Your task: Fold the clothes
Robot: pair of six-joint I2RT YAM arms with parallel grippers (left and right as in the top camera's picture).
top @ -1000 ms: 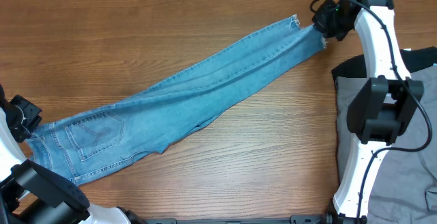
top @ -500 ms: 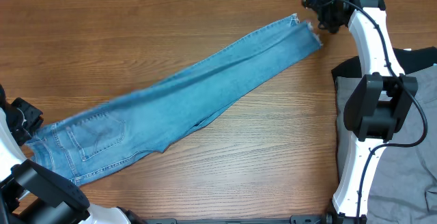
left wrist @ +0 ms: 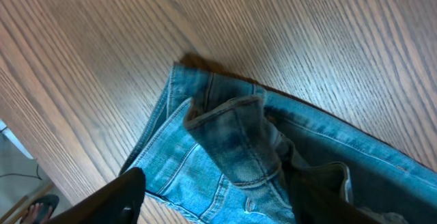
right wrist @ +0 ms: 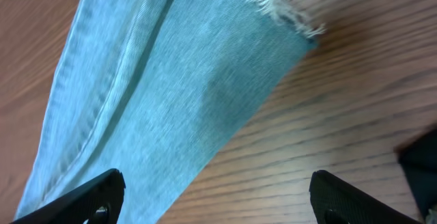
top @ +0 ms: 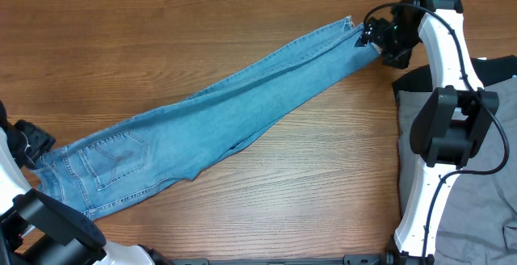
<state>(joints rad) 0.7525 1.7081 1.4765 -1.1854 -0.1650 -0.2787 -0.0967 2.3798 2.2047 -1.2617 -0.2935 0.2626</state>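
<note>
Next, my left gripper pulls the waistband's top layer (left wrist: pixel 232 132) flat over the lower layer's edge (left wrist: pixel 205 82) before folding, because the top layer stands bunched short of that edge.
Light-blue denim jeans (top: pixel 218 111) lie stretched out diagonally on the wooden table (top: pixel 307 184), waist and back pocket (top: pixel 113 158) at the lower left, frayed hem (top: pixel 352 26) at the upper right. My left gripper (top: pixel 32 148) hovers at the waist end. In the left wrist view it (left wrist: pixel 218 207) stands open over the rumpled waistband (left wrist: pixel 232 125), gripping nothing. My right gripper (top: pixel 373 37) is just beside the hem. The right wrist view shows it (right wrist: pixel 218 200) open above the leg end (right wrist: pixel 171 94), with the frayed hem (right wrist: pixel 283 9) lying flat on the wood.
Grey trousers (top: pixel 497 200) and a black top (top: pixel 499 67) lie piled at the table's right edge, under the right arm (top: pixel 448 128). The table's left edge (left wrist: pixel 27 156) runs close beside the waistband.
My right gripper has let go of the hem, opened, lifted away and come back beside it. My left gripper has opened off the waistband. The jeans still lie bunched up at the waist end.
</note>
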